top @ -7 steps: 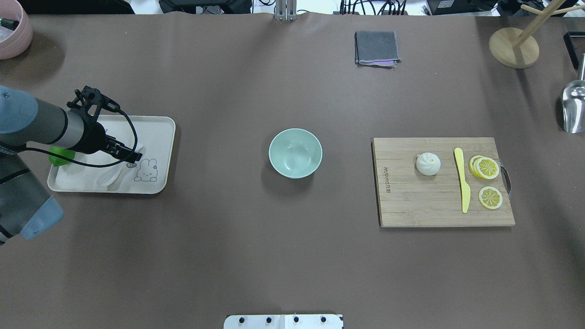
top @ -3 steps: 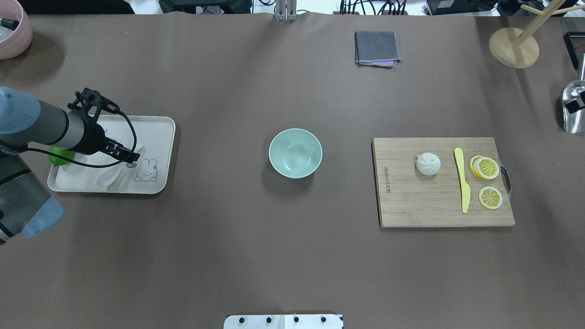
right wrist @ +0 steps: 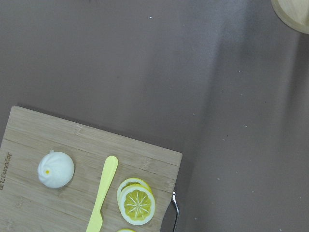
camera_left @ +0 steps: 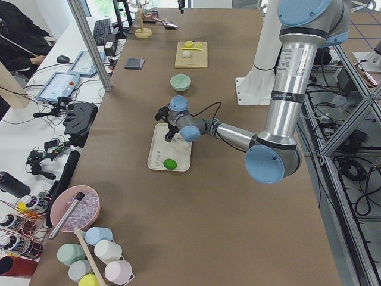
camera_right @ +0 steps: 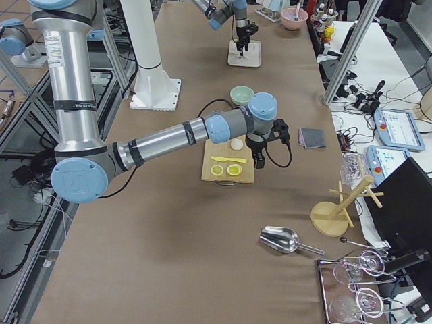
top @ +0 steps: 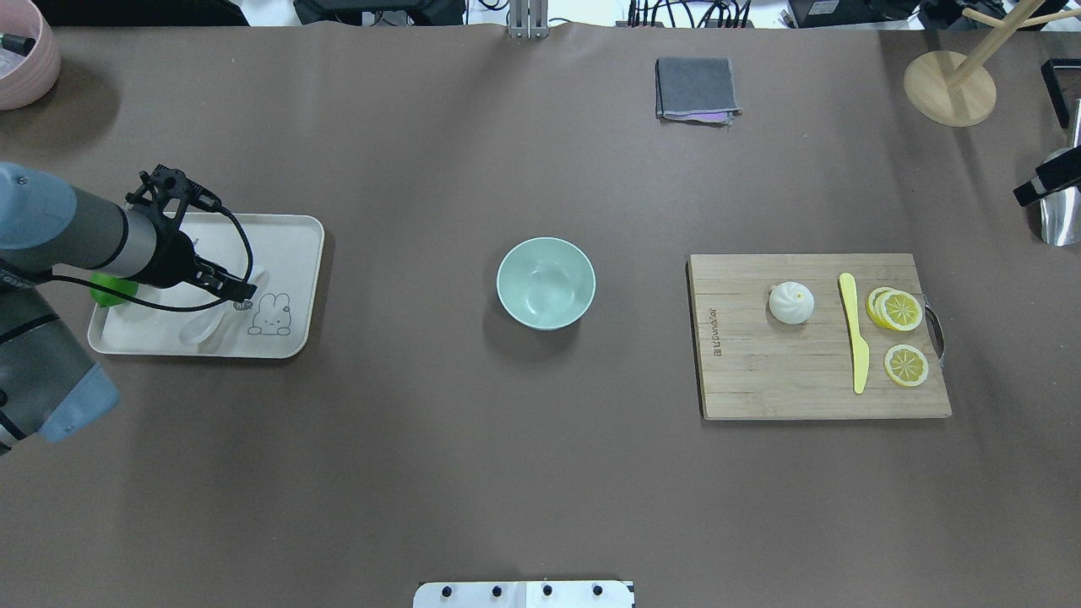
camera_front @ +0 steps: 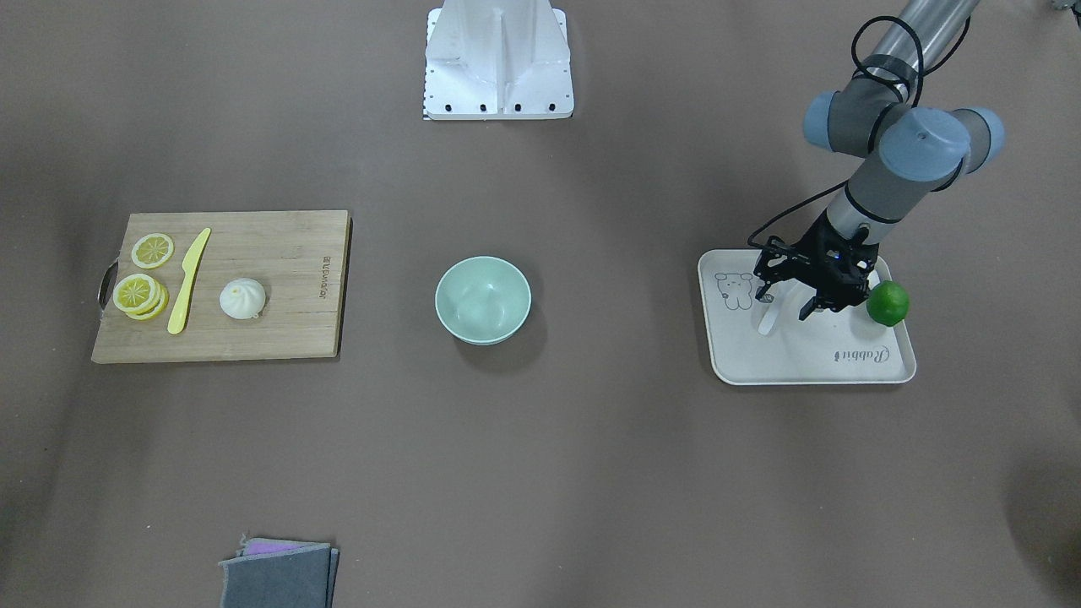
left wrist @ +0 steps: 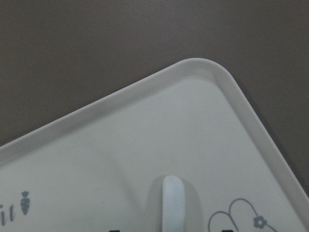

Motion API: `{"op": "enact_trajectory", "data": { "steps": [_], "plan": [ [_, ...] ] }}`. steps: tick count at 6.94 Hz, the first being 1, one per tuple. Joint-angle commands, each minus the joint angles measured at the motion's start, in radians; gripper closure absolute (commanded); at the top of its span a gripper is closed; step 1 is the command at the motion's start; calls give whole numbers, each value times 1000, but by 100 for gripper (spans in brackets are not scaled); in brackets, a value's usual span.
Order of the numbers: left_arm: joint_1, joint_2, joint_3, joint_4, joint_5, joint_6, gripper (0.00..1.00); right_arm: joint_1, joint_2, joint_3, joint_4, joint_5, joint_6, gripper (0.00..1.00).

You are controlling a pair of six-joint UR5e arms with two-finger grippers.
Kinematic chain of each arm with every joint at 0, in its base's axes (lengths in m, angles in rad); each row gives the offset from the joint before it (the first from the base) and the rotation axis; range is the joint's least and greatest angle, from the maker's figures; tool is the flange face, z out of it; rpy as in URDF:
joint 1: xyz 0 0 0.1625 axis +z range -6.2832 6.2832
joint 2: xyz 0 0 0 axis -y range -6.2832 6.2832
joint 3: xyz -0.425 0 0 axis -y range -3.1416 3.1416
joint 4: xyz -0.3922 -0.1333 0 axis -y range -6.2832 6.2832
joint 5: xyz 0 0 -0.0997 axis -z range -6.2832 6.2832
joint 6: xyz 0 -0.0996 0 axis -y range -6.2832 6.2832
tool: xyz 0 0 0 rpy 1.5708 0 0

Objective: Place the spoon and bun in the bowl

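The mint-green bowl (camera_front: 483, 301) gets narrower toward its base, so the spoon's long handle (camera_front: 769, 321) will tilt out over the bowl's rim when the robot lowers the spoon in.
The white spoon (top: 207, 325) lies on the off-white tray (top: 287, 232) at the left, its handle showing in the left wrist view (left wrist: 173, 203). My left gripper (camera_front: 784, 306) is low over the tray, open, its fingers either side of the spoon's handle (camera_front: 768, 321). The white bun (top: 791, 302) sits on the wooden cutting board (top: 760, 371) at the right and also shows in the right wrist view (right wrist: 56, 169). The mint-green bowl (top: 545, 283) stands empty mid-table. My right gripper (camera_right: 258, 160) hangs high beyond the board; I cannot tell whether it is open or shut.
A green lime (camera_front: 888, 303) lies on the tray beside the left gripper. A yellow knife (top: 855, 329) and lemon slices (top: 897, 310) share the board. A grey cloth (top: 696, 89), wooden stand (top: 949, 87), metal scoop (top: 1060, 215) and pink bowl (top: 21, 59) stand at the table's edges.
My left gripper has shifted slightly back and down over the spoon's handle. A black part of the right arm has come into view at the overhead view's right edge.
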Motion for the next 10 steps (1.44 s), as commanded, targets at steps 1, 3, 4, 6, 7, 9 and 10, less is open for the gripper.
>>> {"op": "enact_trajectory", "data": {
  "steps": [1, 3, 4, 6, 7, 9, 10],
  "plan": [
    [3, -3, 16, 1, 0, 0, 30, -27, 13, 1, 1, -15, 38, 0],
    [14, -3, 16, -1, 0, 0, 35, -47, 19, 1, 0, -41, 55, 0],
    [19, -3, 16, -1, 0, 0, 40, -50, 19, 1, 0, -43, 66, 0],
    [28, 0, 18, -1, 2, 1, 61, -67, 36, 3, 1, -43, 126, 0],
    [28, 0, 20, -1, 2, 3, 76, -69, 39, 3, 1, -44, 126, 0],
    [26, 17, 15, -6, 0, 1, 100, -72, 42, 3, 1, -46, 137, 0],
    [17, 21, -44, 3, -12, 0, 100, -76, 50, 3, 0, -47, 141, 0]
  ]
}}
